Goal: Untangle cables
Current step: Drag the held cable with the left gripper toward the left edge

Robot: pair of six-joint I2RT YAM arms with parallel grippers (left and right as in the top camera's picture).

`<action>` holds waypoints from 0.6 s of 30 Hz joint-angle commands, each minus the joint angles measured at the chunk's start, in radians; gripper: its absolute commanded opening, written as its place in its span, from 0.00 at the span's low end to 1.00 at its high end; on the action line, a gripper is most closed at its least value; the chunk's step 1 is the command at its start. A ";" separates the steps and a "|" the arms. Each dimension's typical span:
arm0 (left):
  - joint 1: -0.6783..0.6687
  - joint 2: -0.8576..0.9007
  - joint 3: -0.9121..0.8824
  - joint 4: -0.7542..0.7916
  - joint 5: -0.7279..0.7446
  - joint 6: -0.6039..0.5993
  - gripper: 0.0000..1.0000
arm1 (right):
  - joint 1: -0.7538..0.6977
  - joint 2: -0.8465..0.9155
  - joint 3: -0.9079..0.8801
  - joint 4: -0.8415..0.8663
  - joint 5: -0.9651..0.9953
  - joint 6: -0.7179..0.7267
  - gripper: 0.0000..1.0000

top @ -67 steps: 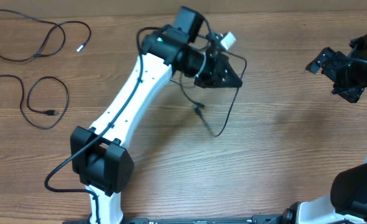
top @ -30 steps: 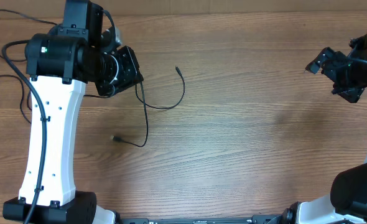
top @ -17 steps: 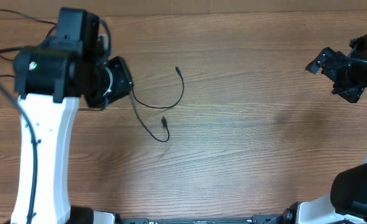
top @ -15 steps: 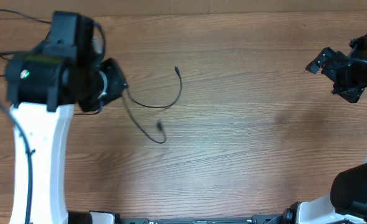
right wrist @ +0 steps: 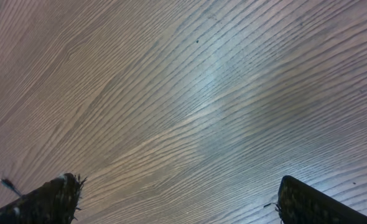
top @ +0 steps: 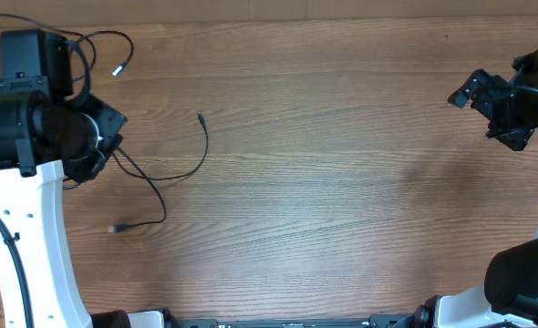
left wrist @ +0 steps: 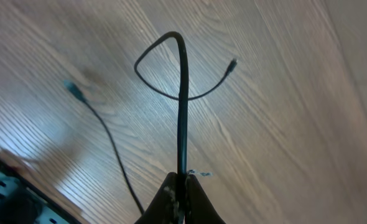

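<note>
The black cable's plug ends (top: 118, 228) trail along clear of the silvery-tipped cable. My left gripper goes on carrying the black cable until it gets to the table's side edge.
My left gripper (top: 112, 146) is at the table's left side, shut on a thin black cable (top: 180, 170). The cable loops right to a small plug tip (top: 200, 116) and trails down to a second plug end (top: 117, 228). In the left wrist view the cable (left wrist: 182, 112) rises straight from the closed jaws (left wrist: 182, 188) and loops above the wood. Another black cable (top: 105, 36) with a silvery-white tip (top: 118, 69) lies at the far left corner, partly hidden by the left arm. My right gripper (top: 474, 91) is open and empty at the far right, high above bare wood (right wrist: 190, 112).
The left arm's white body (top: 23, 228) covers the left edge of the wooden table (top: 342, 200). The right arm's base (top: 524, 282) stands at the lower right.
My left gripper has swung from the middle of the table to the far left, dragging the black cable with it. The right arm has not moved.
</note>
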 commanded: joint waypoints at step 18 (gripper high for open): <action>0.442 0.005 -0.054 0.004 -0.123 -0.247 0.04 | 0.001 0.002 0.002 0.003 0.000 -0.004 1.00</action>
